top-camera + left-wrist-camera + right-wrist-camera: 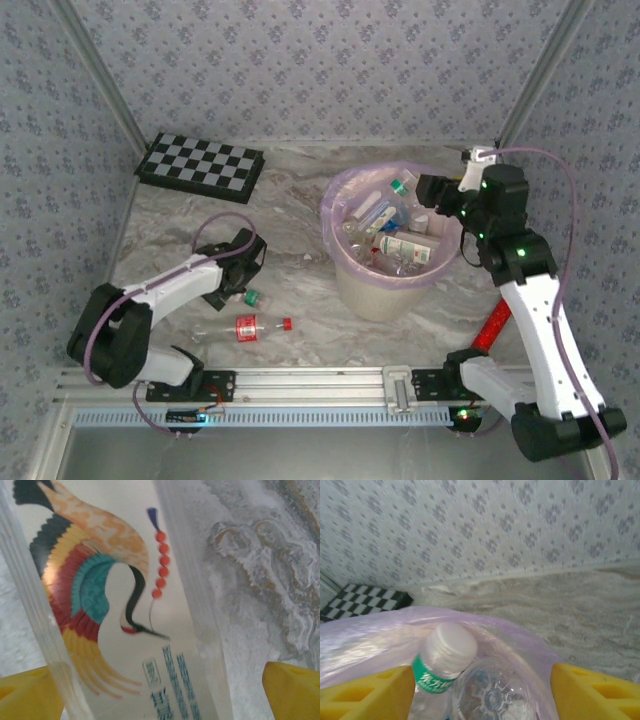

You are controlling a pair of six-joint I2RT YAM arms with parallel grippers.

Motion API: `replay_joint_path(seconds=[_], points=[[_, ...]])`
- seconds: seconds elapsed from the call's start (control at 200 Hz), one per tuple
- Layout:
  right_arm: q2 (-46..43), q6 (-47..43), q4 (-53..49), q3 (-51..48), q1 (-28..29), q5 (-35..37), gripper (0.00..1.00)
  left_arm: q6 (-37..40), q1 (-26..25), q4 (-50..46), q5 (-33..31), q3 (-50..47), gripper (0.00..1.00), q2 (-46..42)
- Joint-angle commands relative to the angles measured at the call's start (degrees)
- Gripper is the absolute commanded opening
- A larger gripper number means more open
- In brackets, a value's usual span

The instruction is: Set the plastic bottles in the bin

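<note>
Next, my left gripper shifts from above the crane bottle's wide body (pixel 122 592) to the green-banded neck (pixel 252 298), so that the body is left free for my right gripper.
A clear plastic bottle (pixel 115 605) with a crane picture on its label lies on the marble table, between the wide-apart yellow fingers (pixel 25 695) of my left gripper (pixel 160 697). In the top view this gripper (pixel 236 272) is low over that bottle, whose green cap (pixel 252 297) sticks out. A red-labelled bottle (pixel 248 327) with a red cap lies just in front. The bin (pixel 350 290), lined with a pink-purple bag, holds several bottles. My right gripper (pixel 424 192) hangs open over its right rim. Below its fingers are a white-capped, green-labelled bottle (pixel 445 655) and a clear bottle's base (pixel 495 697).
A black-and-white chequered board (pixel 200 165) lies at the back left against the wall, also seen at the left of the right wrist view as a chequered board (pixel 360 600). Patterned walls close the table on three sides. A metal rail (pixel 320 382) runs along the near edge.
</note>
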Motion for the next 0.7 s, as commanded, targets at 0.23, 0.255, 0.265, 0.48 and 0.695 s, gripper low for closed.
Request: replay_joint_path(seconds=[0.23, 0.255, 0.265, 0.48, 0.695], points=[[-7.6, -2.5, 2.2, -4.8, -0.3, 1.3, 0.74, 22.2, 0.3, 9.9, -1.0, 5.8, 0.99, 5.3], [-7.8, -2.6, 2.2, -5.3, -0.3, 1.6, 0.74, 22.7, 0.1, 10.2, -0.8, 5.9, 0.99, 5.1], [-7.9, -2.7, 2.3, -5.4, -0.4, 1.6, 0.74, 22.9, 0.0, 10.4, -0.7, 5.9, 0.99, 5.1], [-6.0, -1.6, 2.7, -4.7, -0.6, -0.6, 0.75, 27.2, -2.0, 10.4, 0.9, 5.8, 0.99, 3.9], [-6.3, 0.4, 3.0, -6.1, -0.6, -0.3, 0.75, 24.0, -2.7, 2.7, 2.4, 4.1, 0.99, 1.0]])
